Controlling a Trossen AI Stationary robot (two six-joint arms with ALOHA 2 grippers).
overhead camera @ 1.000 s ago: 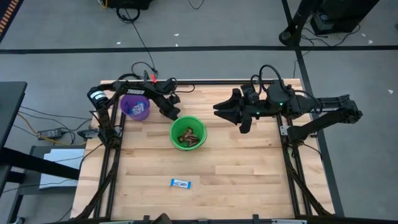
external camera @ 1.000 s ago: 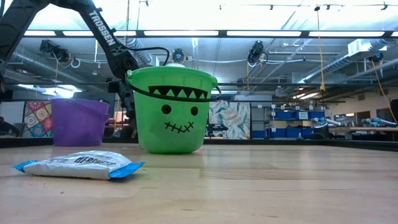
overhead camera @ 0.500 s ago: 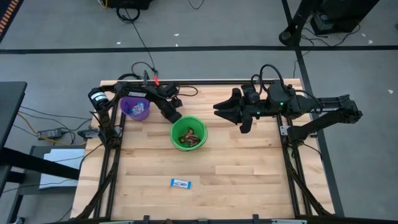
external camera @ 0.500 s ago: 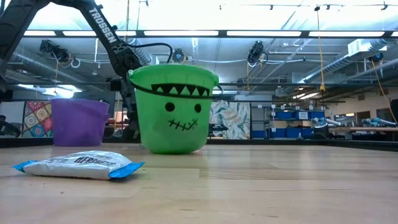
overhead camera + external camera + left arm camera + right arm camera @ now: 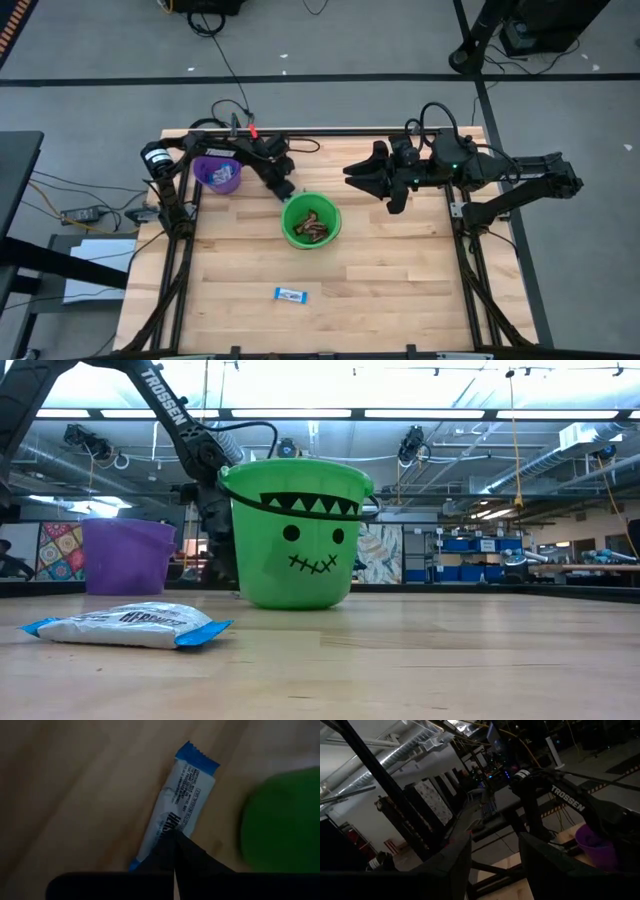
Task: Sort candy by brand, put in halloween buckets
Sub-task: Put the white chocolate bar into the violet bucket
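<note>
I should back away, open my left gripper and straddle the candy [image 5: 172,807], because my left gripper's closed fingers overlap the edge of the blue-and-white candy [image 5: 181,827] beside the green bucket.
The green bucket [image 5: 311,221] [image 5: 300,535] stands upright on its base mid-table, with brown candy inside. The purple bucket [image 5: 217,172] [image 5: 127,555] stands at the far left and holds blue-and-white candy. One blue-and-white candy [image 5: 291,294] [image 5: 125,625] lies flat near the near edge. My left gripper [image 5: 285,190] [image 5: 175,834] is shut and low, at the green bucket's far-left side. In the left wrist view a blue-and-white candy [image 5: 182,795] lies on the wood under its fingertips. My right gripper [image 5: 350,178] [image 5: 495,837] hangs open above the far right. My left gripper meets the green bucket's far-left wall [image 5: 291,201] with its outer side, coming slantwise from the far left. The bucket stands upright on the table. Its shut fingertips [image 5: 167,845] overlap the candy's lower end [image 5: 150,847]; whether they touch it I cannot tell.
Bare wood [image 5: 400,280] spreads over the table's near half and right side. Cables [image 5: 240,125] run along the far edge behind the left arm. The table's frame rails [image 5: 170,290] flank both sides.
My left gripper has moved toward the table's near right, staying shut. The green bucket has slid with it toward the near right; it has stayed upright. The right arm has kept still.
</note>
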